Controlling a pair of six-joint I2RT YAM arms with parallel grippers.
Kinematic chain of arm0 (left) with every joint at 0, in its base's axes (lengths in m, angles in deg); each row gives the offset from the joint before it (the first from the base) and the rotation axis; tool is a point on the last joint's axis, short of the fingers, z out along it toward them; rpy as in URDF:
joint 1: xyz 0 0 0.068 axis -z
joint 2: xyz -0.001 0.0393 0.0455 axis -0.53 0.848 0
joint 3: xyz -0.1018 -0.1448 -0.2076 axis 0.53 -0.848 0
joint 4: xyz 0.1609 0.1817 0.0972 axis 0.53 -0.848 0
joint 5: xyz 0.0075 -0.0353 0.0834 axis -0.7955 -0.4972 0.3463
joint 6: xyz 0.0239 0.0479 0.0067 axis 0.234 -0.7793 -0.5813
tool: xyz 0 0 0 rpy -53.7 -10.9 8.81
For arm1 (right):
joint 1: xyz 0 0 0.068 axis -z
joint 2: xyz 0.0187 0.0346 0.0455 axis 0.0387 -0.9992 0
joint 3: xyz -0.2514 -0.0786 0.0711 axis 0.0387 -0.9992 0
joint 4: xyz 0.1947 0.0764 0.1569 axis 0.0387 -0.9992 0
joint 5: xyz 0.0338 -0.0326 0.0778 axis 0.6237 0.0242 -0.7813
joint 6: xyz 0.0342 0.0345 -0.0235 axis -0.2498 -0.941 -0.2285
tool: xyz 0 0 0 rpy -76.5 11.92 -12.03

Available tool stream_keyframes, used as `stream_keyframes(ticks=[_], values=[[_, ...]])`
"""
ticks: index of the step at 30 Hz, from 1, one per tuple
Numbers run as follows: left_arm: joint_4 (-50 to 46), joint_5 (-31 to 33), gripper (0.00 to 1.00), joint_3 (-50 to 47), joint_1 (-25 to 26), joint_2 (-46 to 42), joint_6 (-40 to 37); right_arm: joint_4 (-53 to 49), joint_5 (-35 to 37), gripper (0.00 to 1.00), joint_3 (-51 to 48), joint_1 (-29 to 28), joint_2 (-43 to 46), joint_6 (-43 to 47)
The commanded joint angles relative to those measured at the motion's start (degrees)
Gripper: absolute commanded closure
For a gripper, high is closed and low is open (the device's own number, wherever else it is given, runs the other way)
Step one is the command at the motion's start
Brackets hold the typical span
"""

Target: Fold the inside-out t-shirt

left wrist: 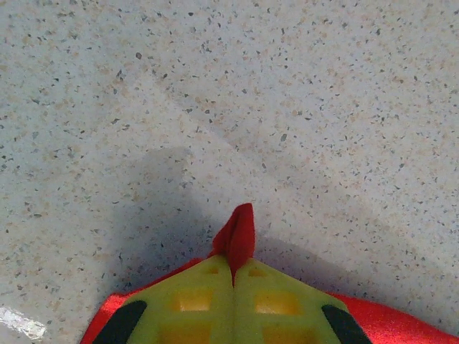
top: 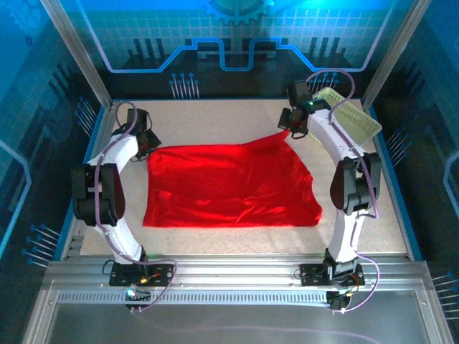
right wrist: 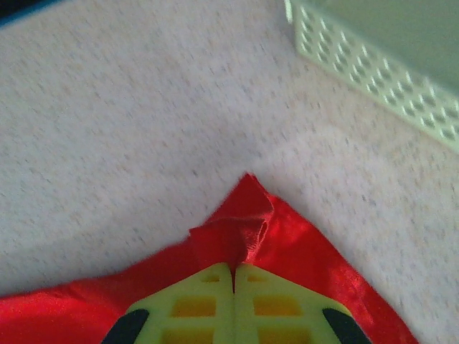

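The red t-shirt's far edge (top: 211,147) is stretched between the robot's closed grippers, so the right gripper should keep moving toward the t-shirt's near edge (top: 305,223) and let go of the corner there.
The bright red t-shirt (top: 229,188) lies spread over the middle of the table, wrinkled along its near half. My left gripper (top: 148,143) is shut on its far left corner; the left wrist view has a small peak of red cloth (left wrist: 237,235) sticking out between the closed yellow-green fingers (left wrist: 193,304). At the far right corner, my right gripper (top: 289,129) is shut on the shirt too, lifting that corner slightly. A bunched fold of the shirt (right wrist: 247,222) pokes out past its closed fingers (right wrist: 276,304).
A pale yellow-green lattice basket (top: 351,116) stands at the back right, close behind the right gripper, its wall (right wrist: 373,72) showing in the right wrist view. Speckled tabletop (top: 215,122) extends behind the shirt. A raised blue rim (top: 398,186) borders the table.
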Motion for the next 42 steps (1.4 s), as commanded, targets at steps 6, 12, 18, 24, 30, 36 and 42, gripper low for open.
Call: stream_keyframes(ticks=[6,12,18,24,30,36,42], values=[[6.95,1.09,1.00,-11.00,-0.75,-9.16,0.97,3.28,2.36,1.00,-16.79,-2.20,16.50,-2.65],[11.69,0.32,1.00,-19.63,-0.70,-15.58,2.24,4.33,2.84,1.00,-31.11,-2.89,28.15,-3.80],[12.89,-0.29,1.00,-26.44,-0.63,-20.79,3.29,2.99,2.36,1.00,-42.73,-3.63,38.15,-5.57],[12.83,1.37,1.00,-33.87,-0.59,-25.54,5.44,0.19,1.46,1.00,-49.44,-5.62,45.35,-9.28],[13.16,1.50,1.00,-36.50,-0.59,-26.09,5.22,-4.62,3.96,1.00,-49.82,-10.91,49.54,-13.14],[12.35,1.16,1.00,-37.46,-0.59,-25.84,5.94,-6.29,4.79,1.00,-55.02,-11.60,53.29,-15.41],[9.91,1.63,1.00,-37.83,-0.61,-25.72,7.00,-6.36,4.91,1.00,-58.23,-12.53,54.24,-17.29]])
